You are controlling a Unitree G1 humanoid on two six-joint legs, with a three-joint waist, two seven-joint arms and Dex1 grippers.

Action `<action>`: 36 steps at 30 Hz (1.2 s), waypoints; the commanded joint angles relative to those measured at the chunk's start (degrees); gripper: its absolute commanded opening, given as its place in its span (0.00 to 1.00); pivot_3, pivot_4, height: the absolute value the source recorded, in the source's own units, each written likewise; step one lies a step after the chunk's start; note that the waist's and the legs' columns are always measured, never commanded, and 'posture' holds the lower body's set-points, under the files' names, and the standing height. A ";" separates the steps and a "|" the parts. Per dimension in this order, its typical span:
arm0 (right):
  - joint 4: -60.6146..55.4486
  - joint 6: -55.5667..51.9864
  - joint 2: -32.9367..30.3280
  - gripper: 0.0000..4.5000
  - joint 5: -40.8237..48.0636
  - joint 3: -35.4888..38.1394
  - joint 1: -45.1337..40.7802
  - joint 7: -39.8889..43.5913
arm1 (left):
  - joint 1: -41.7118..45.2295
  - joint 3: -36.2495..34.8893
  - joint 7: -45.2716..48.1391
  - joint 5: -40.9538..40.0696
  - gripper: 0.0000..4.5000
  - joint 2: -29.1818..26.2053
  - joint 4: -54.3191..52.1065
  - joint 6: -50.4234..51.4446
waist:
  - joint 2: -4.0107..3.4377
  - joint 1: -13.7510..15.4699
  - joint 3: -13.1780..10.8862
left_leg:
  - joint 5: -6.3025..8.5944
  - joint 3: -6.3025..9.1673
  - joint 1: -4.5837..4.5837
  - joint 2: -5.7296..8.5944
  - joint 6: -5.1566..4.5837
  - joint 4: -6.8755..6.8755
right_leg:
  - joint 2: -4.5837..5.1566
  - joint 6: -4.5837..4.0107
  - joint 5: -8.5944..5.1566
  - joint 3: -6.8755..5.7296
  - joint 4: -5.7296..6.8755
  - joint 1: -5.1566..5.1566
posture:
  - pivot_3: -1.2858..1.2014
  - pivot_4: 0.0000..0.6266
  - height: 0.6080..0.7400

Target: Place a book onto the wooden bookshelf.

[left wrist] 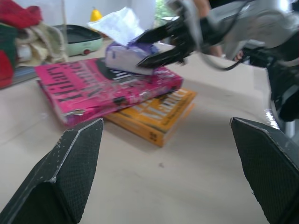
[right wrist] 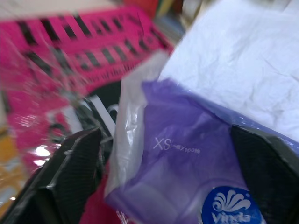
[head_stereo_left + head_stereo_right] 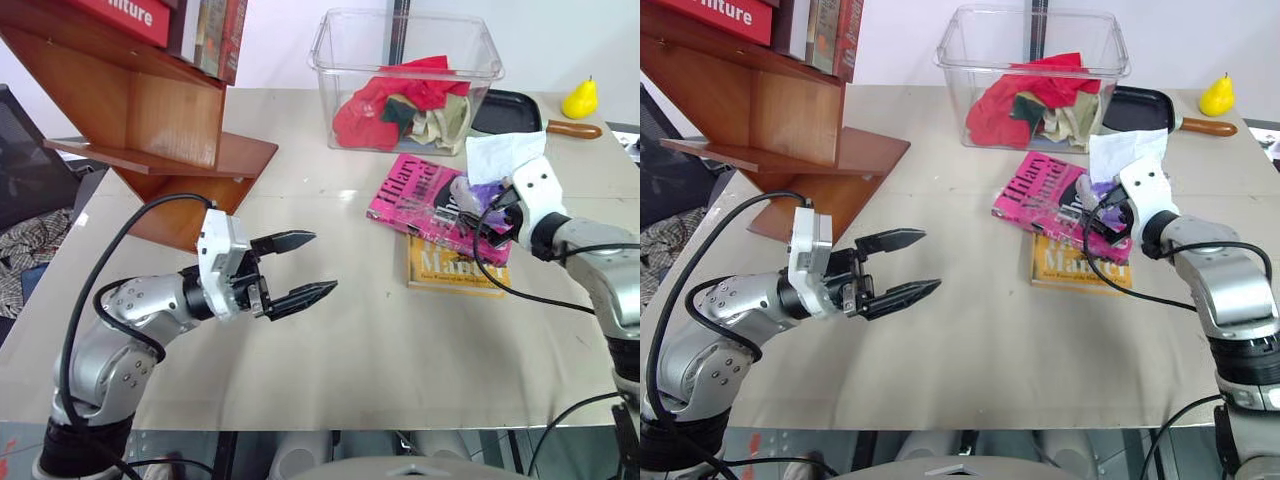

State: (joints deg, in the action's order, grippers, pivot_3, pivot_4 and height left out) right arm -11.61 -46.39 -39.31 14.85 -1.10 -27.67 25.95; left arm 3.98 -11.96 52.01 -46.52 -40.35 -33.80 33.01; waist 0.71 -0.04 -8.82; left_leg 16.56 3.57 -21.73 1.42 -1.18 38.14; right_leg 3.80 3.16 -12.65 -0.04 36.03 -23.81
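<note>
I should put the purple tissue pack (image 3: 482, 194) down beside the books (image 3: 558, 282) with my right gripper before my left gripper takes the hot-pink book, because the pack is on that book.
The hot-pink book (image 3: 412, 195) lies flat right of the table's centre, its near end resting on a yellow-orange book (image 3: 450, 272). A purple tissue pack (image 3: 482, 190) with a white tissue sticking out sits on the pink cover. My right gripper (image 3: 1096, 218) reaches over the book, its black fingers open on either side of that pack (image 2: 187, 154). My left gripper (image 3: 322, 262) hovers open and empty over the table's left middle, pointing towards the books. The wooden bookshelf (image 3: 150, 110) stands tilted at the far left.
Upright red-spined books (image 3: 215, 35) stand on the shelf's upper board. A clear bin (image 3: 405, 75) of cloths is at the back centre. A black pan (image 3: 510, 110) and a yellow pear (image 3: 580, 98) are at the back right.
</note>
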 commanded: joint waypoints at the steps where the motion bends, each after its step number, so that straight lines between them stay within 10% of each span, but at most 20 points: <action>1: 1.06 -0.34 -0.15 0.61 -1.89 -0.52 -1.83 0.12 | -1.07 -1.95 0.03 -2.48 1.00 -1.20 -3.17 0.10 | 0.00 -0.03 0.00 | 0.00 0.00 -0.06 0.00 0.00 0.01 | 0.01 0.00 0.00 -0.01 0.00 -0.04 | 0.52 0.24 1.00; 7: -2.47 -1.98 -1.71 0.01 -1.52 3.18 -1.18 0.66 | -0.92 -0.87 0.12 -3.53 1.00 -1.61 -4.00 0.70 | -0.02 -0.01 -0.01 | 0.01 -0.01 -0.05 0.03 -0.03 0.10 | 0.02 0.01 0.01 -0.02 0.01 -0.01 | 0.52 0.24 1.00; 16: -13.16 -11.00 -10.14 0.01 -2.96 25.24 16.45 -0.57 | 4.66 3.06 2.17 -5.23 1.00 -1.35 -2.07 1.67 | -0.06 0.97 -0.04 | 0.04 0.05 -0.09 0.08 -0.07 0.17 | 0.03 0.02 0.02 -0.11 0.09 0.04 | 0.52 0.24 1.00; 22: -11.85 -3.94 -5.99 0.01 -4.02 24.01 26.53 0.01 | 6.38 6.96 5.76 -3.27 1.00 -1.29 0.94 0.71 | -0.22 -0.72 -0.11 | 0.18 -0.18 0.11 0.02 -0.33 0.19 | -0.02 0.02 0.02 0.08 0.26 0.09 | 0.52 0.24 1.00; 32: -21.57 -6.41 -6.65 0.98 1.46 27.02 29.95 5.52 | 6.39 7.24 6.27 -1.77 1.00 -1.16 3.36 0.45 | -0.20 -0.55 -0.14 | 0.19 -0.44 0.66 -0.02 -0.36 0.19 | -0.17 0.05 -0.02 0.48 0.61 0.30 | 0.52 0.24 1.00; 36: -27.06 -10.50 -5.51 0.99 7.51 29.49 28.79 7.11 | 6.53 6.67 1.80 -2.83 1.00 -0.05 4.90 3.37 | -0.13 -0.62 -0.16 | 0.21 -0.39 0.63 -0.02 -0.36 0.18 | -0.15 0.07 -0.03 0.48 0.57 0.29 | 0.52 0.24 1.00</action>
State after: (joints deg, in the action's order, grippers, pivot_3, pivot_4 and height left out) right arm -36.33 -55.74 -44.71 20.54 26.02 1.83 32.68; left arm 10.21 -4.02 55.39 -48.53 -40.64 -28.74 35.59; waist 0.58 -0.66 -8.99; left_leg 16.76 3.18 -21.09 1.40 -1.54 38.32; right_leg 3.65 3.23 -12.67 0.44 36.60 -23.51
